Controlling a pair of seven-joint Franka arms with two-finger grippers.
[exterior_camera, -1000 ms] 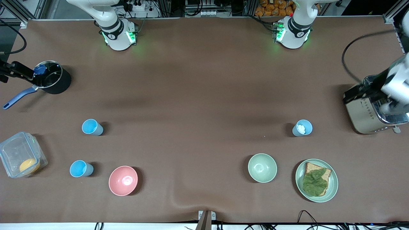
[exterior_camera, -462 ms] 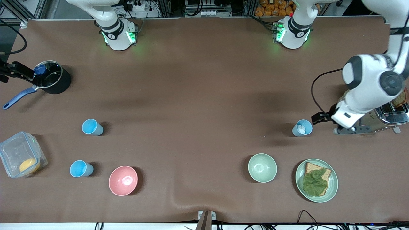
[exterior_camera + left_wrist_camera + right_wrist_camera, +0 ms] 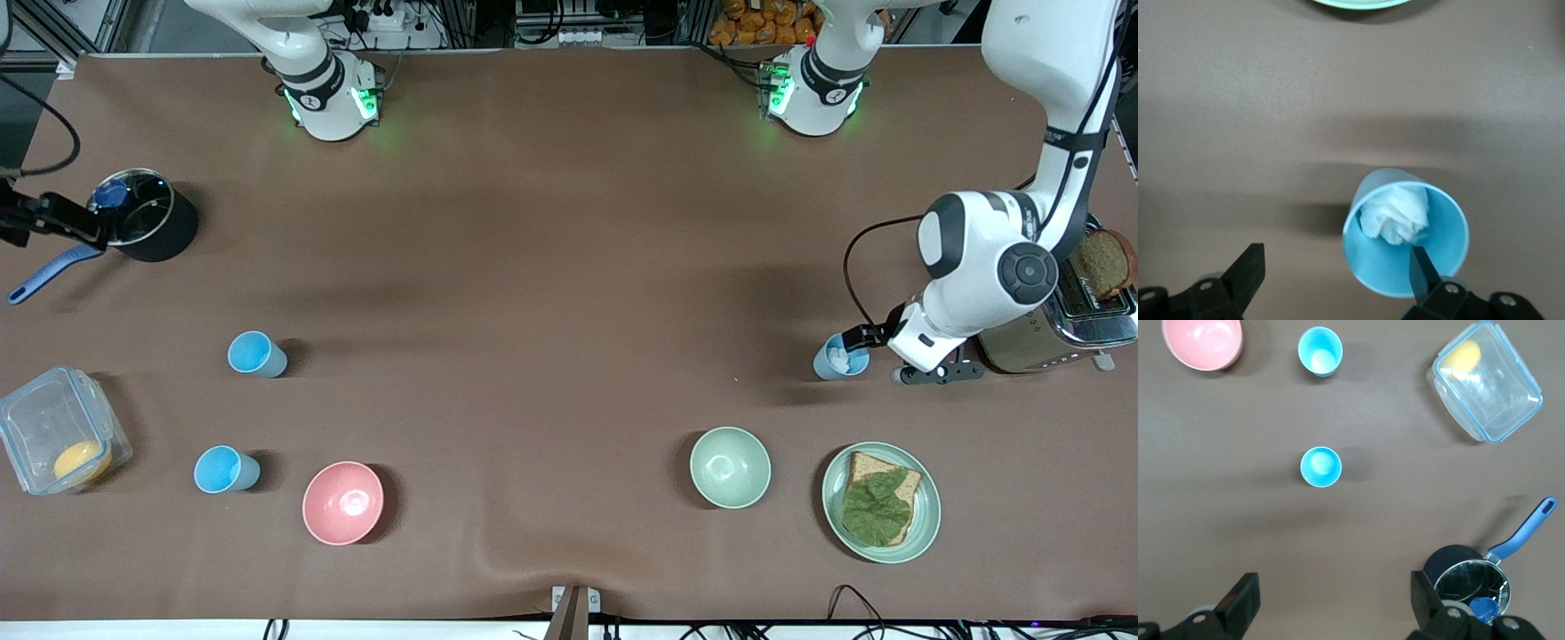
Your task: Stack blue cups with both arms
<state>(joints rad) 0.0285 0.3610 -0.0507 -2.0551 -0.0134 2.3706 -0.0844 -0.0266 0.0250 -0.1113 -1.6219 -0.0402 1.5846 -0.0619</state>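
My right gripper should swing outward and take the cup nearer the pot [image 3: 256, 354] by its rim, because it hangs by the pot [image 3: 144, 217], away from both empty blue cups.
Two empty blue cups stand toward the right arm's end of the table: one [image 3: 257, 354] [image 3: 1321, 467] and another [image 3: 226, 469] [image 3: 1320, 351] nearer the front camera. A third blue cup [image 3: 840, 357] [image 3: 1405, 240], holding crumpled white paper, stands toward the left arm's end. My left gripper [image 3: 876, 342] [image 3: 1336, 263] is open low over this cup, with one finger [image 3: 1421, 270] above its mouth and the other outside the wall. My right gripper [image 3: 67, 222] [image 3: 1333, 593] hangs open beside the pot, with nothing between its fingers.
A black pot [image 3: 142, 222] with a blue handle stands at the right arm's end. A clear container [image 3: 58, 440] and a pink bowl [image 3: 343, 502] lie near the empty cups. A green bowl [image 3: 730, 467], a plate [image 3: 925, 524] of bread and lettuce, and a toaster [image 3: 1067, 329] surround the left gripper.
The left arm has swung from over the toaster down to the cup with the paper. The right gripper has shifted slightly by the pot.
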